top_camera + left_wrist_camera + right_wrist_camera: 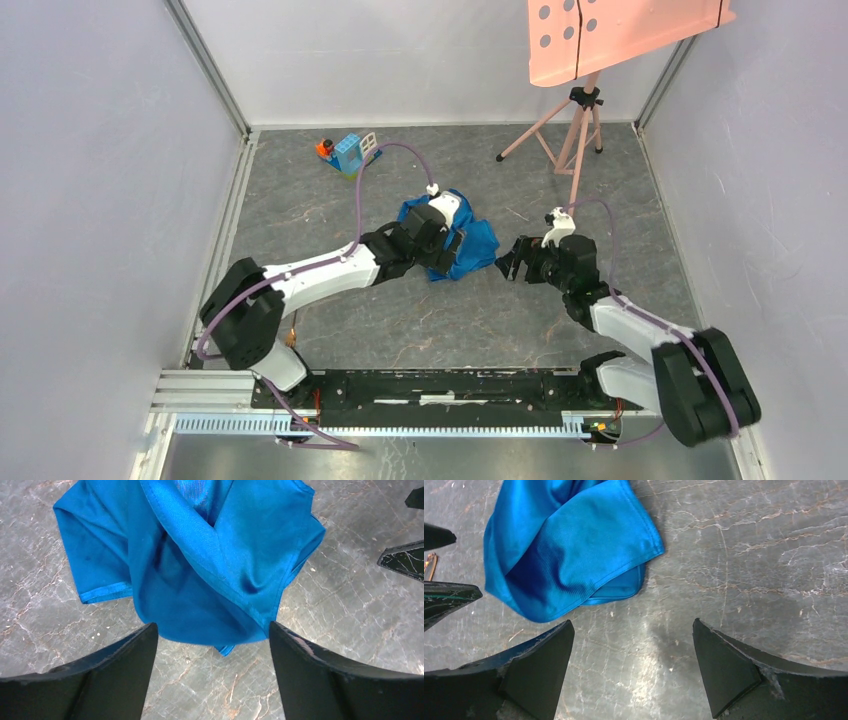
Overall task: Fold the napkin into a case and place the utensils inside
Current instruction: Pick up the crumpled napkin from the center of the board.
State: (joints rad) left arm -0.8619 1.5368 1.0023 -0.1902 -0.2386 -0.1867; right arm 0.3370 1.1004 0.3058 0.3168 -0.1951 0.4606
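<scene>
The blue napkin [472,246] has a folded layer [621,586] showing beneath its hemmed corner, so I expect it to open into a far wider sheet when I spread it.
The bright blue napkin [482,240] lies crumpled in a loose heap at the table's middle. It fills the upper part of the left wrist view [200,565] and shows at upper left in the right wrist view [569,550]. My left gripper [447,254] is open just above the napkin, its fingertips [150,632] straddling the near edge and holding nothing. My right gripper [507,263] is open and empty over bare table, right of the napkin. A thin golden-copper utensil part shows at the right wrist view's left edge [430,564]. Another glint lies by the left arm's base [292,336].
A blue-and-white toy block house [350,152] stands at the back. A pink tripod [572,130] carrying a pink board [610,35] stands back right. Grey walls close in left, right and back. A metal rail [400,412] runs along the near edge.
</scene>
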